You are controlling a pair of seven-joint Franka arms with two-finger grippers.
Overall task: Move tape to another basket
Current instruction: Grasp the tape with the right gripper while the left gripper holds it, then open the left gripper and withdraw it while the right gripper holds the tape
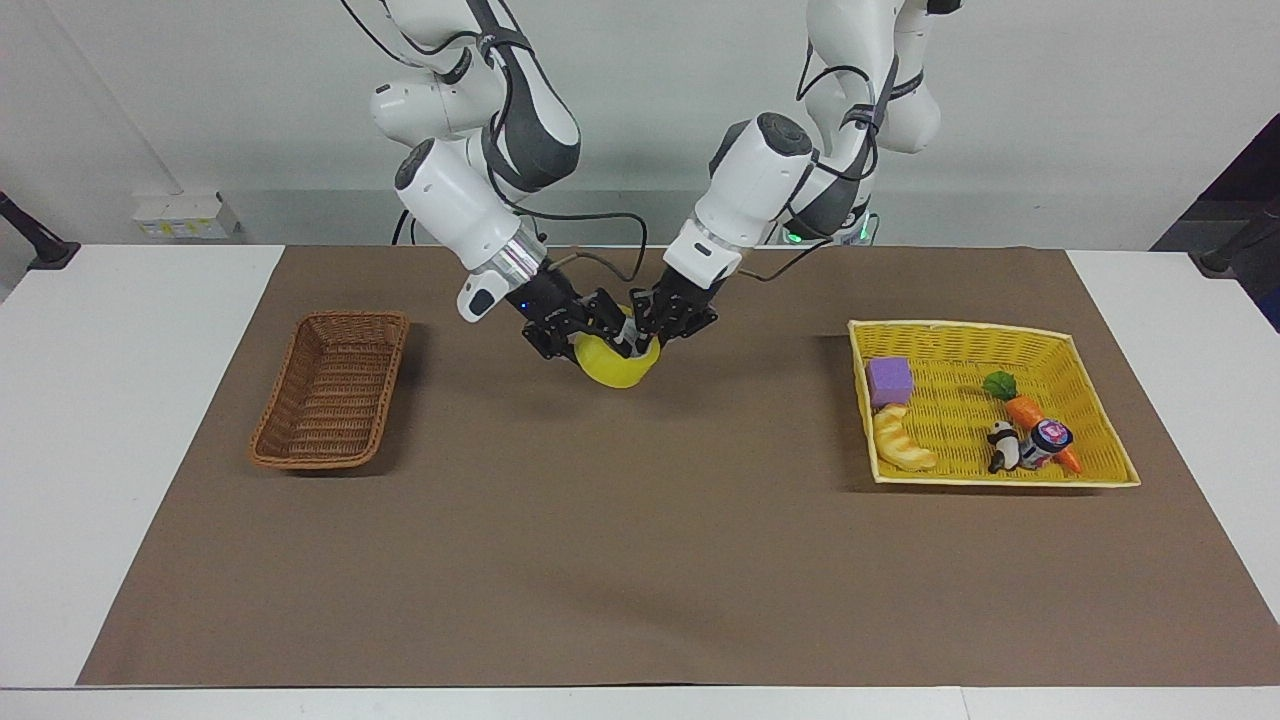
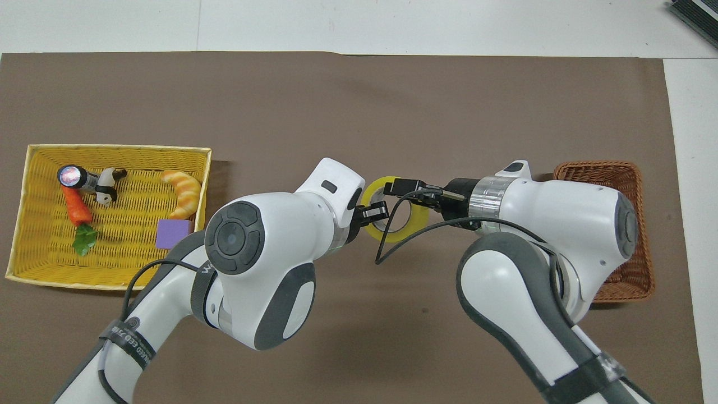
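Note:
My right gripper is taking hold of only the tilted rim (image 2: 375, 229). The yellow tape roll (image 2: 418, 219) will therefore tip up on its edge when I carry it with my right gripper.
The yellow tape roll (image 1: 616, 370) hangs tilted above the brown mat, mid-table. My left gripper (image 1: 648, 338) is shut on its rim at the side toward the left arm's end. My right gripper (image 1: 588, 335) is at the roll's other side, with its fingers spread around the rim. In the overhead view the tape (image 2: 399, 235) shows as a ring between the left gripper (image 2: 376, 213) and the right gripper (image 2: 401, 187). The brown wicker basket (image 1: 300, 360) stands empty toward the right arm's end; in the overhead view the right arm partly covers the basket (image 2: 645, 235).
A yellow mesh basket (image 1: 960, 327) at the left arm's end holds a purple cube (image 1: 889, 380), a croissant (image 1: 903, 444), a carrot (image 1: 1030, 412), a panda figure and a small jar. It also shows in the overhead view (image 2: 118, 148).

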